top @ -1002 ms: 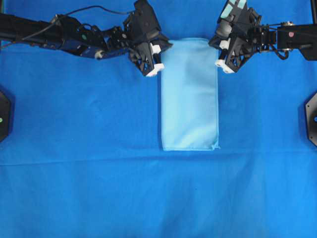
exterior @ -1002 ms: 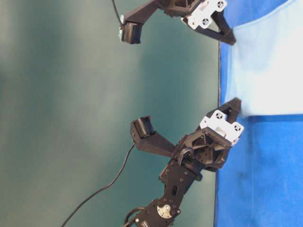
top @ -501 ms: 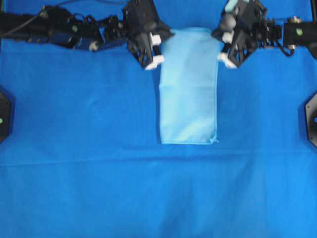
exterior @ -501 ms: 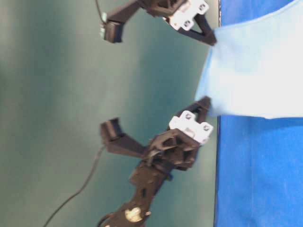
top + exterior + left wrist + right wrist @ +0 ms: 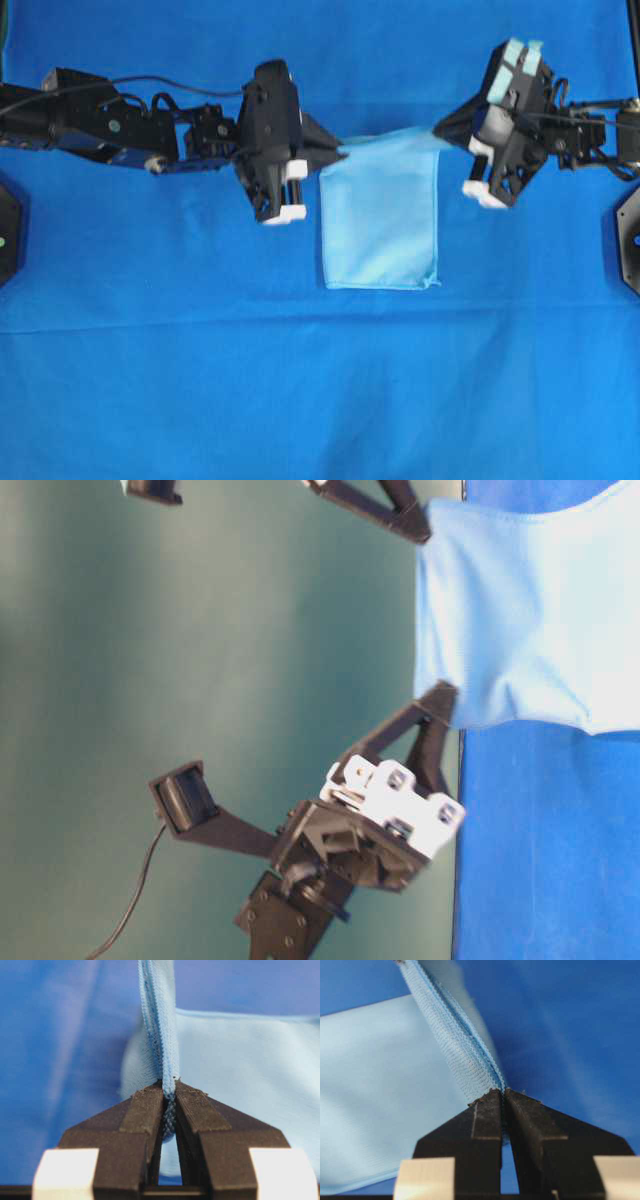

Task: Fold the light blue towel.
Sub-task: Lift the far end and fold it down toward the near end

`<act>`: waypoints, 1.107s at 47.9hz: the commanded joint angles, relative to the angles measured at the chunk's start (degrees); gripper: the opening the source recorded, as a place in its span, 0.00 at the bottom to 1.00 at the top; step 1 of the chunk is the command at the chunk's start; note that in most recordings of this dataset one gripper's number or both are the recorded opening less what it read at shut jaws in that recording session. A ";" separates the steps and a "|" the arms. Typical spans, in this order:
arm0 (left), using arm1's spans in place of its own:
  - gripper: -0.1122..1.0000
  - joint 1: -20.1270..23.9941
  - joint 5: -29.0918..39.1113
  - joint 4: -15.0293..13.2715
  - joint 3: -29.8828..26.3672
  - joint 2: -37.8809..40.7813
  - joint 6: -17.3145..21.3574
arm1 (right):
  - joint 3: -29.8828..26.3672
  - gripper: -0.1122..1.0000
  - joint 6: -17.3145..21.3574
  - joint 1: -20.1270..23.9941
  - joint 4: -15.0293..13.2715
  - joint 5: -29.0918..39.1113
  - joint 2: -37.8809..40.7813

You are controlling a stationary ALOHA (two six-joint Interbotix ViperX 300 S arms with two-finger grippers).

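Note:
The light blue towel's far edge (image 5: 388,143) is stretched across both grippers and its near end (image 5: 381,279) is flat, so my right gripper keeps going toward that end of the towel and lets go there.
The light blue towel (image 5: 380,215) is folded into a narrow strip; its far end is lifted off the table while its near end lies flat. My left gripper (image 5: 338,155) is shut on the towel's far left corner, with the stitched hem pinched between the jaws in the left wrist view (image 5: 169,1092). My right gripper (image 5: 440,132) is shut on the far right corner, hem clamped in the right wrist view (image 5: 502,1092). In the table-level view the towel (image 5: 520,610) hangs stretched between both grippers above the table.
A royal-blue covering (image 5: 300,390) spreads over the whole table. Black mounts sit at the left edge (image 5: 8,230) and the right edge (image 5: 630,235). A dark green wall (image 5: 200,630) stands behind the table.
Both grippers have lifted the towel's far end and carried it toward the near end. The flat part of the towel has become shorter.

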 commanded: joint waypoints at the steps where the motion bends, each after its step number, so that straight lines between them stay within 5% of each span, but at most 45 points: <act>1: 0.13 -2.72 0.35 -0.09 0.18 -1.58 -0.18 | 0.18 0.15 0.79 2.90 1.05 0.70 -0.79; 18: 0.13 -8.79 2.37 -0.18 -0.09 2.90 -2.02 | 1.93 0.15 5.89 10.99 4.75 -1.49 6.42; 31: 0.13 -12.13 1.14 -0.35 -1.23 7.65 -4.48 | 1.76 0.15 9.32 13.45 4.83 -5.45 11.25; 53: 0.14 -12.30 0.97 -0.26 -1.32 7.73 -5.89 | 1.05 0.15 9.67 14.77 5.45 -8.79 13.62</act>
